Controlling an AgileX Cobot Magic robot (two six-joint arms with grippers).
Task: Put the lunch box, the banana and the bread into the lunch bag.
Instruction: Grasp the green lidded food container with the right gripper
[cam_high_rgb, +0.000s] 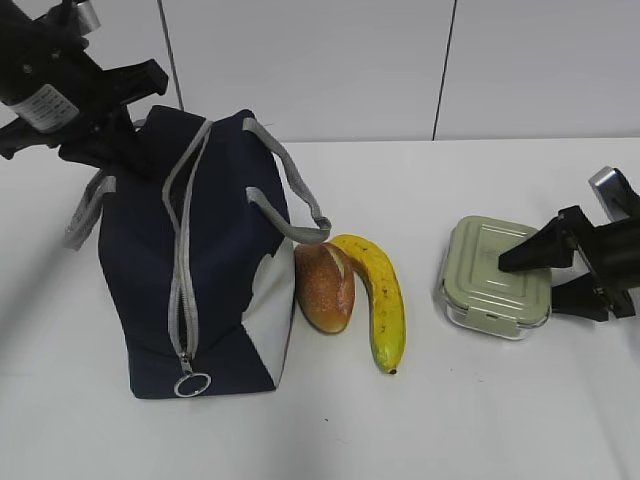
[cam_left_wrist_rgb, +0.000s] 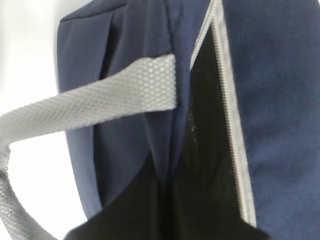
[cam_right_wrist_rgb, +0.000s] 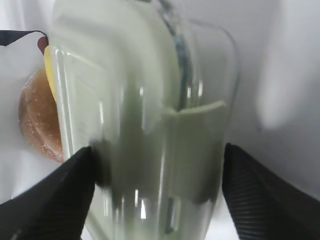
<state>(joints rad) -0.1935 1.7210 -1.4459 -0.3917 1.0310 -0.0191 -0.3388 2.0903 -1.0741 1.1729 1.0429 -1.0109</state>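
The lunch bag (cam_high_rgb: 228, 225) will open wide when I push the lunch box in, because the grey zipper (cam_high_rgb: 181, 255) is parted down to its ring pull.
The navy lunch bag (cam_high_rgb: 225, 270) stands at the left, its grey zipper (cam_high_rgb: 183, 290) parted near the top. My left gripper (cam_high_rgb: 118, 140) is shut on a fold of the lunch bag's fabric (cam_left_wrist_rgb: 167, 150) at its top rear edge, beside a grey strap (cam_left_wrist_rgb: 100, 100). The bread (cam_high_rgb: 325, 288) leans against the bag's white panel, with the banana (cam_high_rgb: 382, 300) curved beside it. On the table to the right sits the lunch box (cam_high_rgb: 497, 275) with its sage-green lid. My right gripper (cam_high_rgb: 528, 280) is open, its fingers either side of the lunch box (cam_right_wrist_rgb: 145, 100).
The white table (cam_high_rgb: 450, 420) carries everything, with a white wall behind it. A metal ring pull (cam_high_rgb: 192, 384) hangs at the zipper's lower end. In the right wrist view the bread (cam_right_wrist_rgb: 40, 120) and a sliver of banana (cam_right_wrist_rgb: 48, 65) show beyond the box.
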